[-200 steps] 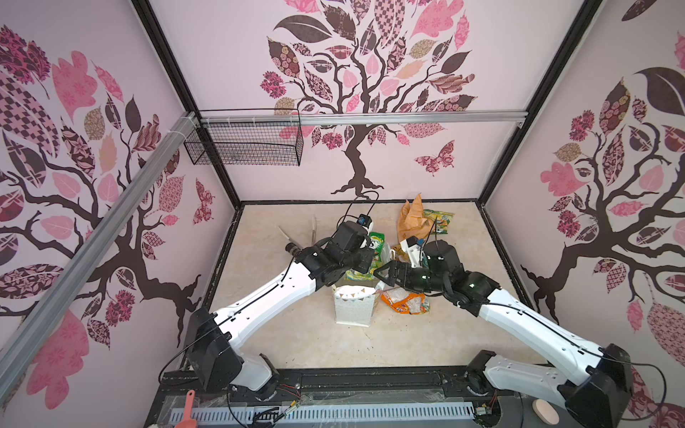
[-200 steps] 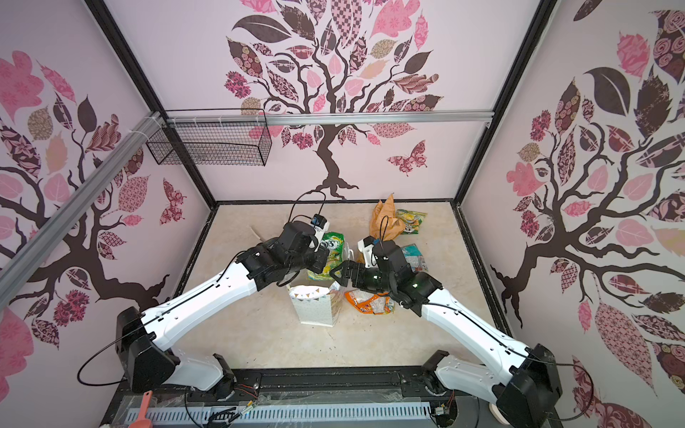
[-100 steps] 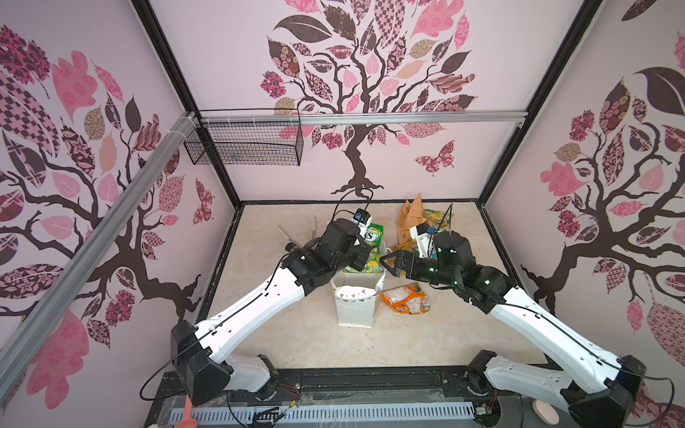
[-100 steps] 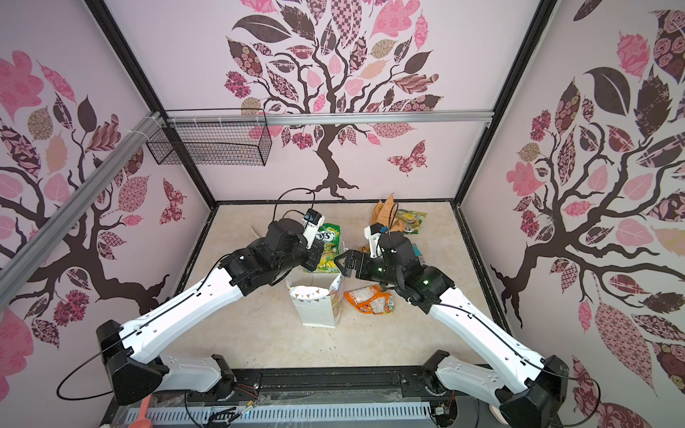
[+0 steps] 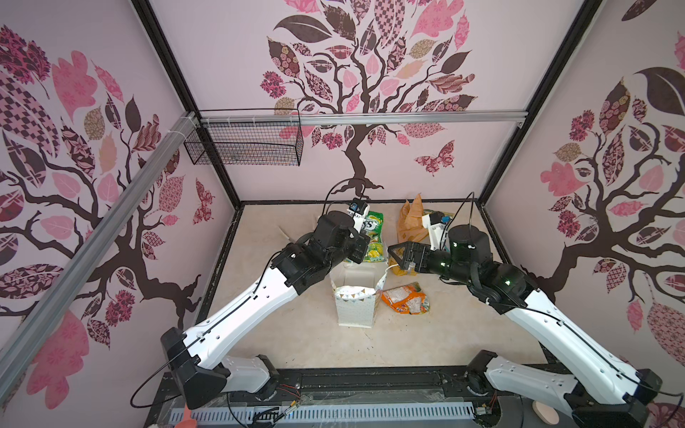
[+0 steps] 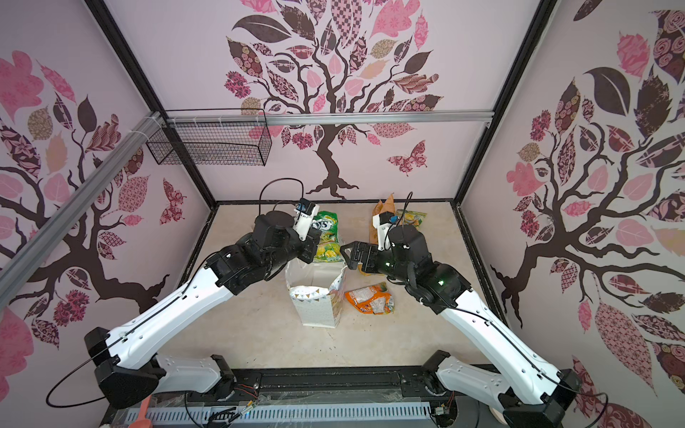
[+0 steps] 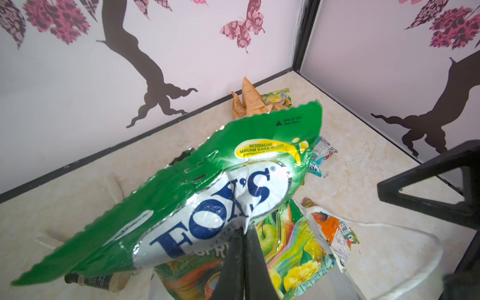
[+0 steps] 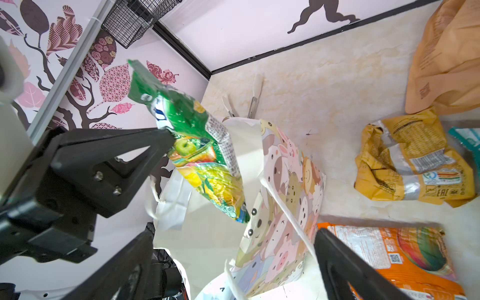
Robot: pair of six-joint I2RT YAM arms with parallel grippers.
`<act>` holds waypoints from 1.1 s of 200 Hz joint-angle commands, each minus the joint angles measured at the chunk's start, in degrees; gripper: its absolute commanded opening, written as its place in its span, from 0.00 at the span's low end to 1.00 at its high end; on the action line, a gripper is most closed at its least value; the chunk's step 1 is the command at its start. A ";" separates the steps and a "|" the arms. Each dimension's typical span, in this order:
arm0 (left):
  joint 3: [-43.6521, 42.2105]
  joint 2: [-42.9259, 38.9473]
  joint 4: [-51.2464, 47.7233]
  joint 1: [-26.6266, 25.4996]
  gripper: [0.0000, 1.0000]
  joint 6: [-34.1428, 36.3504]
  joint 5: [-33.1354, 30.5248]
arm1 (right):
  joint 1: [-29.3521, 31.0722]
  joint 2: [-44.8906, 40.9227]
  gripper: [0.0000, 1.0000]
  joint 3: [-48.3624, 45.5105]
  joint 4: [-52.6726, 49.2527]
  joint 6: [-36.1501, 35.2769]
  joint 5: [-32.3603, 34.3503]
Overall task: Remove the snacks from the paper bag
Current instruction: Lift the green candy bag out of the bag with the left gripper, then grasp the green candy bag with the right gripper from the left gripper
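The green-and-yellow snack packet [image 8: 197, 155] will stay upright when my right gripper takes it by its lower part, because it is filled and keeps its shape.
My left gripper [image 7: 245, 230] is shut on a green-and-yellow snack packet [image 7: 207, 179], which hangs above the back rim of the white paper bag [image 5: 356, 307] in both top views [image 6: 326, 237]. The bag stands upright and open mid-table. My right gripper [image 5: 393, 255] is open above the bag's right rim, its fingers clear of the bag's animal-print wall [image 8: 285, 194]. An orange packet [image 5: 406, 298] lies right of the bag. A mustard packet [image 8: 413, 161], a teal one [image 7: 320, 153] and another green-and-yellow one [image 6: 411, 216] lie behind.
A crumpled tan paper piece [image 5: 409, 222] stands at the back right near the wall. A black wire basket [image 5: 244, 144] hangs on the back-left wall. A small dark tube [image 7: 91, 279] lies on the floor behind the bag. Walls enclose three sides.
My left gripper has lifted the green-and-yellow packet higher over the bag's mouth. My right arm has risen and drawn slightly right, its gripper still open.
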 commanded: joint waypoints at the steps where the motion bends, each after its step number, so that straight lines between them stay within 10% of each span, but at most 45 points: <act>1: 4.00 -1.66 1.84 -0.20 0.00 1.25 -1.23 | 0.27 -0.84 1.00 3.36 -2.82 -2.32 2.31; 220: 16.08 -2.75 -0.02 -1.53 0.00 -8.28 9.36 | 0.26 3.13 0.89 7.48 16.40 -5.85 -11.60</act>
